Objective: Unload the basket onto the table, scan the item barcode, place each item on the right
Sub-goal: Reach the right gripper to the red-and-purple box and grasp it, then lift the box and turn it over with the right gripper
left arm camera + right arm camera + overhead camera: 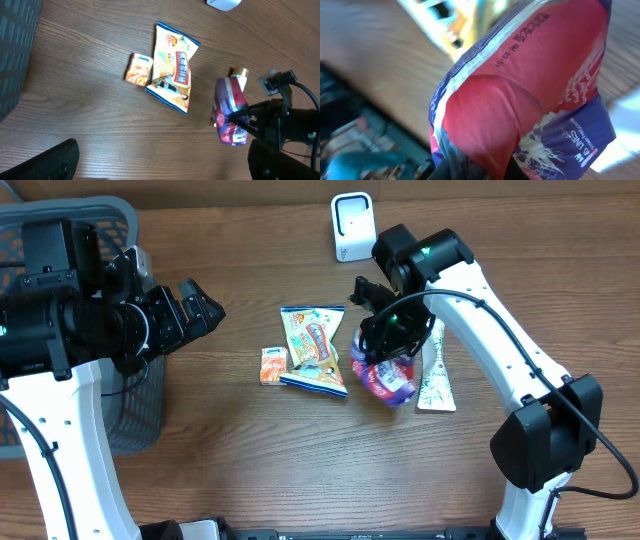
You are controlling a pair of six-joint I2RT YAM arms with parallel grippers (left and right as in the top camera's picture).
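The packet's red and purple side points up with its barcode out of sight, so next my right gripper flips the packet, lays it down and regrasps it.
My right gripper is shut on a red and purple packet, holding it by its upper end just above the table. This packet fills the right wrist view, with printed text but no barcode showing, and the right gripper pinches its crumpled upper end. In the left wrist view the packet hangs upright at the right. A white scanner stands at the back. The left gripper hovers open at the left, and in its own view the left gripper has nothing between its fingers.
A yellow snack bag and a small orange packet lie mid-table. A cream sachet lies just right of the held packet. A dark mesh basket stands at the left edge under the left arm.
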